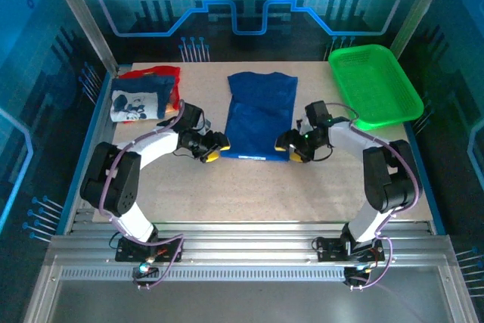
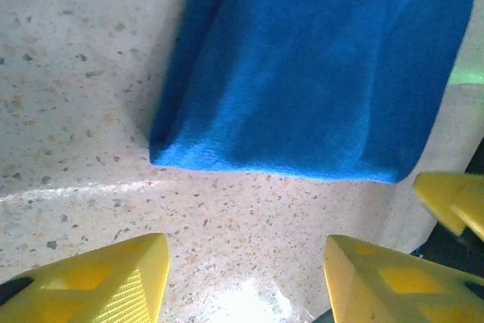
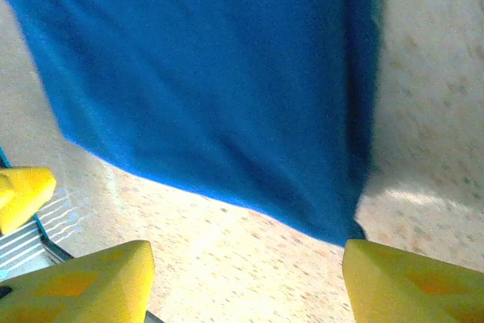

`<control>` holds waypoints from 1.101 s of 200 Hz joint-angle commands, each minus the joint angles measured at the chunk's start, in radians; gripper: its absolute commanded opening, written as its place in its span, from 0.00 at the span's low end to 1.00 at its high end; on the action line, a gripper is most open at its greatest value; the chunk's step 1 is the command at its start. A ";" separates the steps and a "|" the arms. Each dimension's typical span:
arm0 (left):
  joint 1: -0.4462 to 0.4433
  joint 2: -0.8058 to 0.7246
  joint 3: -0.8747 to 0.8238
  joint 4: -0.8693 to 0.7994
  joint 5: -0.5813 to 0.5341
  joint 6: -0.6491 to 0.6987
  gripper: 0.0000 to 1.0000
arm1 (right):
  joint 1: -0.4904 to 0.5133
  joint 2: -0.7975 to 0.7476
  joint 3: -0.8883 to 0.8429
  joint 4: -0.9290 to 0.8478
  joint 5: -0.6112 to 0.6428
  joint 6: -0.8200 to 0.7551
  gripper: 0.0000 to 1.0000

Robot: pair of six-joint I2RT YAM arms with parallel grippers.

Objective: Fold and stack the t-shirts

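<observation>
I should keep moving my left gripper, as the blue t-shirt's hem lies flat and free ahead of its open fingers, to the hem's nearest corner and close there.
A royal blue t-shirt lies flat in the middle of the table, folded into a long strip with its hem toward me. My left gripper stands open just off the hem's left corner, nothing between its yellow fingers; the blue t-shirt's edge lies ahead of them. My right gripper stands open at the hem's right corner, with the blue t-shirt just beyond its fingertips. At the back left sits a pile with a navy and white cartoon-mouse t-shirt on a red one.
A green mesh basket stands at the back right corner of the table. Metal rails run along the near edge by the arm bases.
</observation>
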 commanded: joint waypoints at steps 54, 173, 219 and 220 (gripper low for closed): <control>-0.011 0.121 -0.021 0.133 -0.032 -0.090 0.56 | 0.018 0.091 -0.013 0.133 -0.021 0.033 0.65; -0.049 0.271 0.151 0.195 -0.096 -0.184 0.12 | 0.039 0.157 0.033 0.063 0.007 0.039 0.04; -0.060 0.183 0.142 0.111 -0.131 -0.110 0.00 | 0.054 0.061 -0.018 0.013 0.014 0.016 0.00; -0.060 0.179 0.139 0.109 -0.132 -0.108 0.00 | 0.054 0.058 -0.020 0.012 0.014 0.016 0.00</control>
